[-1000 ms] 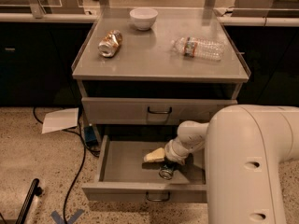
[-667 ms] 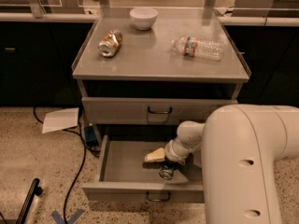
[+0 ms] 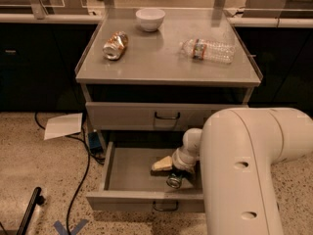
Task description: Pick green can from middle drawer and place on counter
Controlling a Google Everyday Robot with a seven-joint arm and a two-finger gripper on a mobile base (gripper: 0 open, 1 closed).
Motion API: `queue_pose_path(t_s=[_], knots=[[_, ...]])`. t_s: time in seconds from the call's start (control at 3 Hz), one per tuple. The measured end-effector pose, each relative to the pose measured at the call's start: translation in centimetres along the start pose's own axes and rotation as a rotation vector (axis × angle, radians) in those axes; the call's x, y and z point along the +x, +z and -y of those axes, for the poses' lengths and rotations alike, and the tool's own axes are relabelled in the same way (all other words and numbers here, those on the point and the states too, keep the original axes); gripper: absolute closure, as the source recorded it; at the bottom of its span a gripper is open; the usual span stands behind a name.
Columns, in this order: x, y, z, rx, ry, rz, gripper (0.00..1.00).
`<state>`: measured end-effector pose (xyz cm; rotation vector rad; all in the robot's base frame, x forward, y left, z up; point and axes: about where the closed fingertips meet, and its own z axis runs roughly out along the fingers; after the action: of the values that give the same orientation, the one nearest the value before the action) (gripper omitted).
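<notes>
The middle drawer's bottom (image 3: 131, 170) looks clear next to the green can. I should expect the drawer to be empty when I lift the can out.
The middle drawer (image 3: 128, 174) stands pulled open below the counter (image 3: 161, 62). The green can (image 3: 174, 179) lies on its side on the drawer floor at the right, its silver end facing me. My gripper (image 3: 167, 168) is down inside the drawer right at the can, a pale part of it pointing left just above the can. My large white arm (image 3: 244, 170) covers the drawer's right side and whatever lies behind it.
On the counter are a dented copper-orange can (image 3: 115, 45), a white bowl (image 3: 150, 19) and a clear plastic bottle (image 3: 208, 49). The upper drawer (image 3: 166, 115) is closed. A paper sheet (image 3: 63, 125) and cables (image 3: 89, 148) lie on the floor at the left.
The gripper and the can stay in about the same spot in the drawer. The big white arm link has shifted slightly left in the view.
</notes>
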<state>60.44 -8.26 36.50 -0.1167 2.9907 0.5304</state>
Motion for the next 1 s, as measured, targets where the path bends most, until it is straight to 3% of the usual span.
queue_pose_path(t_s=[0.33,1.0], knots=[[0.1,1.43,0.68,0.012,0.014,-0.023,0.0],[0.11,1.47,0.69,0.012,0.014,-0.024,0.42]])
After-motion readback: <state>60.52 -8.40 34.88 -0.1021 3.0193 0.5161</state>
